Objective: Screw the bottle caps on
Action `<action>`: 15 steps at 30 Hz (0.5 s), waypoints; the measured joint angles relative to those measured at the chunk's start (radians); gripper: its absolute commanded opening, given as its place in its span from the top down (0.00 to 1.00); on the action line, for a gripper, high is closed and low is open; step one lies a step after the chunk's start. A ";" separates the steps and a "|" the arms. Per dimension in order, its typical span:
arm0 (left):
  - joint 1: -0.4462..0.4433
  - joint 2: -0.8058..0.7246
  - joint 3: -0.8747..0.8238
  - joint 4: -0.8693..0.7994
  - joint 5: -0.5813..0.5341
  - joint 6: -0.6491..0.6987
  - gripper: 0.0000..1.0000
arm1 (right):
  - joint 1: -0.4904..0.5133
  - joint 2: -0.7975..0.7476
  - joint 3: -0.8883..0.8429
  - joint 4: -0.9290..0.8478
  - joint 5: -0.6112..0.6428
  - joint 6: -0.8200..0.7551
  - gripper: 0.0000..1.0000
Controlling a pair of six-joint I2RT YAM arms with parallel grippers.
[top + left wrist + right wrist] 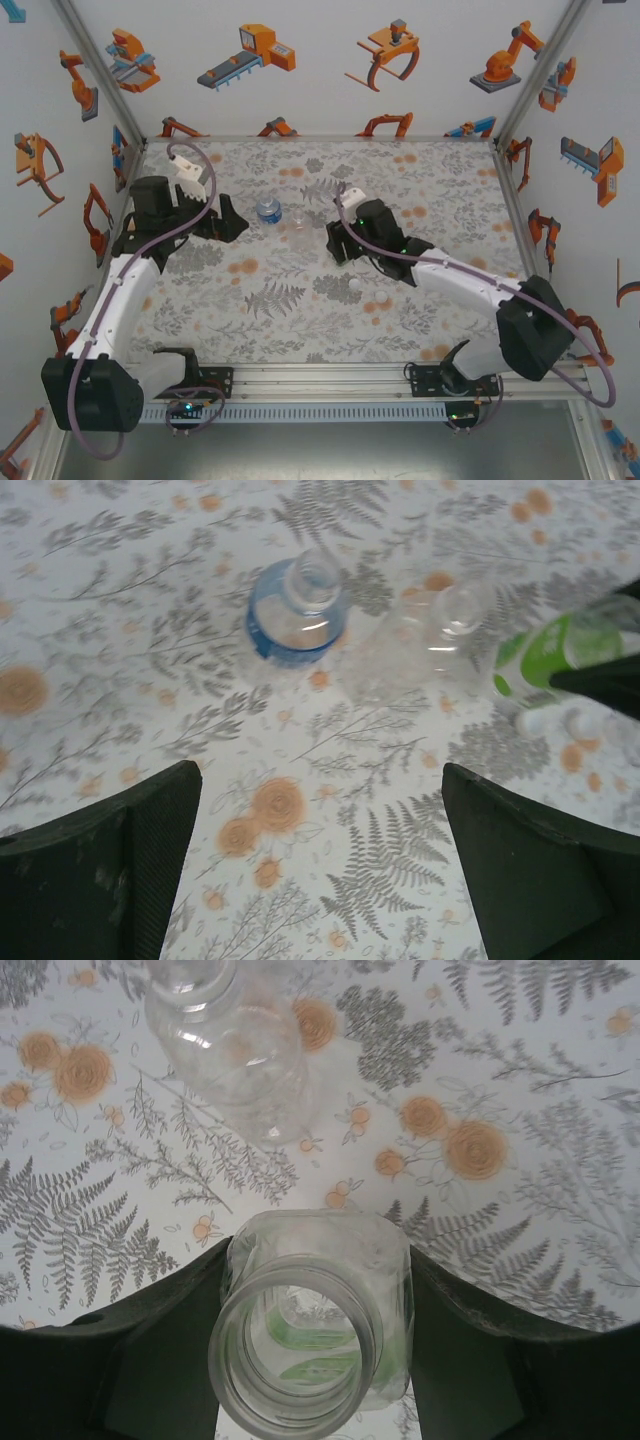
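The green-tinted bottle's lower half [517, 667] is free below my right gripper's fingers, so my left gripper should keep moving toward it, open, and close around its green label [547, 652].
The green-tinted bottle [312, 1345] stands upright between my right gripper's [318, 1250] fingers, which press on both of its sides; its mouth is open. The clear bottle [225, 1040] stands just beyond it, also uncapped. In the left wrist view the blue-labelled bottle [297, 615], the clear bottle [440, 640] and the green-tinted bottle [560, 650] stand in a row. Two white bottle caps [560, 722] lie on the table below the green one. My left gripper [318, 780] hangs open over bare table, short of the blue-labelled bottle [268, 210].
The flowered table [250, 300] is boxed in by printed walls at the left, back and right. A white cap [353, 285] lies just in front of my right gripper [338, 240]. The left gripper [232, 222] sits close to the left of the bottles.
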 measured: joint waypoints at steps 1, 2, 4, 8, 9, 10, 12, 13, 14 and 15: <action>-0.007 0.011 0.011 0.009 0.038 -0.003 0.02 | -0.024 -0.018 0.011 -0.015 -0.020 -0.003 0.58; -0.014 0.020 0.021 0.021 0.073 -0.008 0.04 | -0.048 -0.035 0.021 -0.027 -0.041 -0.007 0.59; -0.025 0.037 0.038 0.055 0.144 -0.031 0.05 | -0.092 -0.067 0.044 -0.055 -0.085 -0.013 0.60; -0.061 0.065 0.055 0.175 0.264 -0.091 0.03 | -0.151 -0.111 0.100 -0.095 -0.180 -0.040 0.61; -0.075 0.068 0.055 0.200 0.280 -0.094 0.03 | -0.159 -0.118 0.117 -0.109 -0.204 -0.048 0.61; -0.097 0.069 0.055 0.227 0.298 -0.093 0.04 | -0.167 -0.123 0.136 -0.123 -0.233 -0.058 0.61; -0.138 0.069 0.058 0.262 0.322 -0.084 0.05 | -0.177 -0.127 0.171 -0.141 -0.286 -0.072 0.62; -0.162 0.069 0.063 0.274 0.331 -0.073 0.05 | -0.181 -0.128 0.190 -0.149 -0.316 -0.079 0.62; -0.184 0.070 0.072 0.280 0.342 -0.060 0.05 | -0.182 -0.129 0.209 -0.157 -0.347 -0.083 0.63; -0.203 0.071 0.082 0.284 0.352 -0.046 0.05 | -0.183 -0.130 0.222 -0.161 -0.372 -0.085 0.64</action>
